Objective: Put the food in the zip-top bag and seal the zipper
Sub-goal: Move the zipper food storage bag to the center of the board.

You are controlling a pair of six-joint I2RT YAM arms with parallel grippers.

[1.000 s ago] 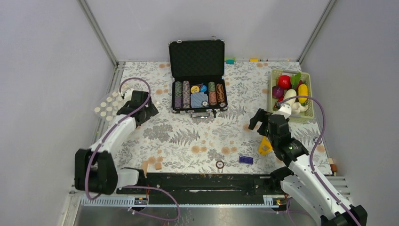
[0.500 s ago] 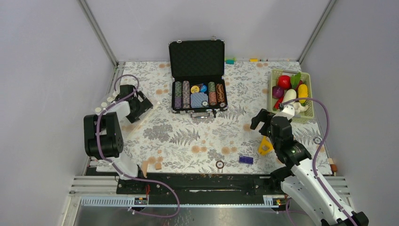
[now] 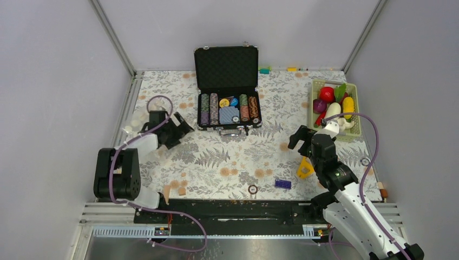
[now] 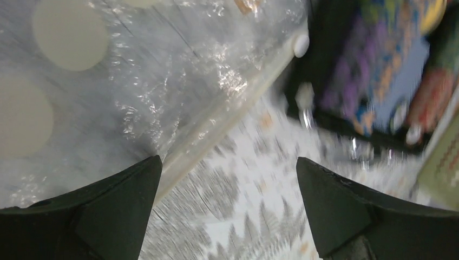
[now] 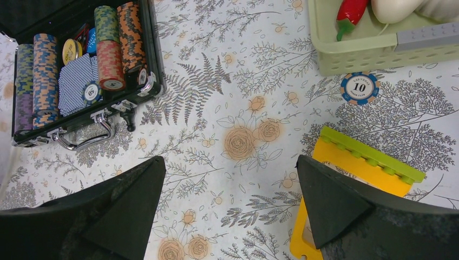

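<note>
The zip-top bag [image 4: 157, 92] will open wide when the robot pulls the edges of the bag's opening apart, because the white slider [image 4: 301, 44] is at the end of the pale zipper.
The zip-top bag [image 4: 108, 81] is clear crinkled plastic with pale round dots; it fills the upper left of the left wrist view, with its pale zipper strip [image 4: 233, 108] along the edge. In the top view it [image 3: 131, 126] lies at the table's left edge, mostly behind the left arm. My left gripper [image 3: 177, 130] [image 4: 227, 216] is open and empty, just right of the bag. The food lies in the pale green basket [image 3: 314, 116]: red round [image 3: 326, 93], white long [image 3: 332, 111], yellow [image 3: 348, 105], purple [image 3: 319, 105], green leafy [image 3: 340, 91] and the red chili [image 5: 351, 13]. My right gripper [image 3: 302, 138] [image 5: 230, 206] is open and empty, left of the basket.
An open black case of poker chips [image 3: 227, 108] stands at the back middle. A yellow and green plastic piece [image 3: 305, 168] lies by the right gripper. A loose chip [image 5: 360, 88] lies by the basket. A blue brick [image 3: 282, 183] and a small ring [image 3: 253, 189] lie near the front edge.
My left gripper has come down and shifted a little to the right, nearer the case. The right arm has hardly moved.
</note>
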